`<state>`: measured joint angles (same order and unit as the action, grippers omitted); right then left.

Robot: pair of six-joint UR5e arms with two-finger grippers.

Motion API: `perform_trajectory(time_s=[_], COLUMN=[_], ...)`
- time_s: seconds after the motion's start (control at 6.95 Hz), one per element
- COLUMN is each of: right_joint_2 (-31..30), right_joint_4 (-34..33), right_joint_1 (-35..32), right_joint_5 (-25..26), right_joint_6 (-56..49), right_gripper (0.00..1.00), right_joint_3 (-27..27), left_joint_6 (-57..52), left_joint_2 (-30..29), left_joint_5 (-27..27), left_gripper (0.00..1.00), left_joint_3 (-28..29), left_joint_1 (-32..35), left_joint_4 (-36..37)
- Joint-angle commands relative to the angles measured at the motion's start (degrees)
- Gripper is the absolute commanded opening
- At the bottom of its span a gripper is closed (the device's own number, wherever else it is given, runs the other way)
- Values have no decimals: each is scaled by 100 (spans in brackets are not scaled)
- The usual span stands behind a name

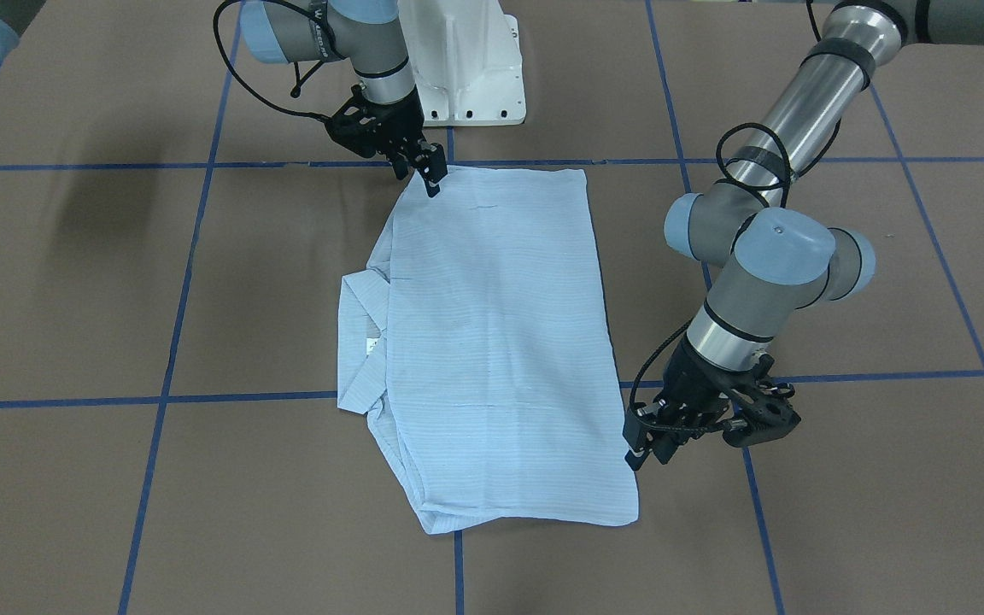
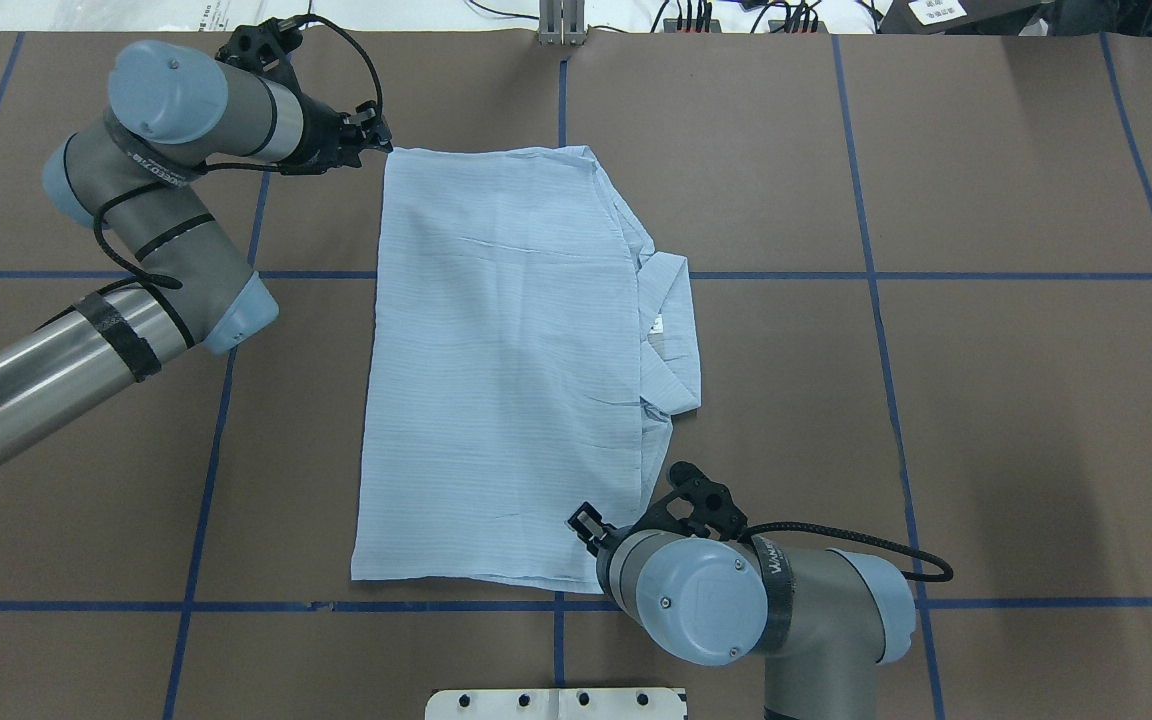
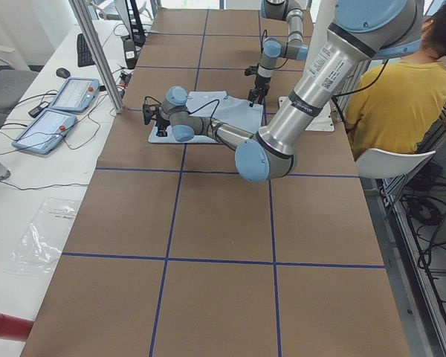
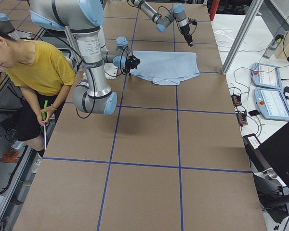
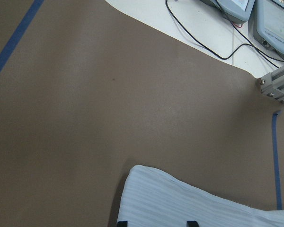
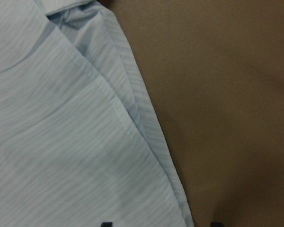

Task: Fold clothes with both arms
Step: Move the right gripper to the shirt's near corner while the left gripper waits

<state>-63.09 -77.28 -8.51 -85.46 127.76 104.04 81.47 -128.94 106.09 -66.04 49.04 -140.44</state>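
The collar [image 1: 362, 343] stands out around the middle of the shirt's long side [image 1: 388, 338]. I expect the collar to bend along but still stick out when I fold.
The light-blue striped shirt [image 2: 506, 360] lies folded into a long rectangle on the brown table, and its collar [image 2: 671, 330] sticks out on the right side of the overhead view. My left gripper [image 2: 381, 135] is at the shirt's far left corner and open. In the left wrist view that corner [image 5: 189, 203] lies between the two spread fingertips. My right gripper [image 2: 584, 525] is at the near right corner, also open, with the shirt's edge [image 6: 61, 142] between its tips. In the front-facing view the shirt [image 1: 492, 342] has the left gripper [image 1: 641, 453] and the right gripper [image 1: 428, 175] at opposite corners.
The white pedestal base [image 1: 466, 68] stands just behind the shirt. A person in a yellow shirt [image 4: 38, 62] sits beside the robot. Control tablets [image 3: 56, 111] and cables lie on the white bench past the far edge. Blue tape lines [image 2: 876, 275] grid the table.
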Motion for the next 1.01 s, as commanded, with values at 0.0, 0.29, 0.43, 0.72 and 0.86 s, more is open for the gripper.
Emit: perform_trajectory(time_s=[0.0,0.29,0.43,0.72,0.86], right_joint_2=[-10,-10,-1,25,-18], right_joint_4=[-6,3,11,12,3], right_joint_1=[7,-2,-2,-80,-116], right_joint_5=[3,3,3,38,30], right_joint_6=[-5,-14,-14,-14,-14], right_gripper=[19,0,0,0,0], right_joint_3=[3,-6,11,125,247], left_joint_6=[0,-9,0,35,488], left_joint_2=[9,35,35,315,604], left_joint_5=[0,-9,-9,-9,-18], left_gripper=[53,53,53,54,54], left_joint_3=[3,-32,-41,-521,-907], left_joint_1=[0,0,-9,-44,-105], left_joint_4=[-1,-1,-1,25,60])
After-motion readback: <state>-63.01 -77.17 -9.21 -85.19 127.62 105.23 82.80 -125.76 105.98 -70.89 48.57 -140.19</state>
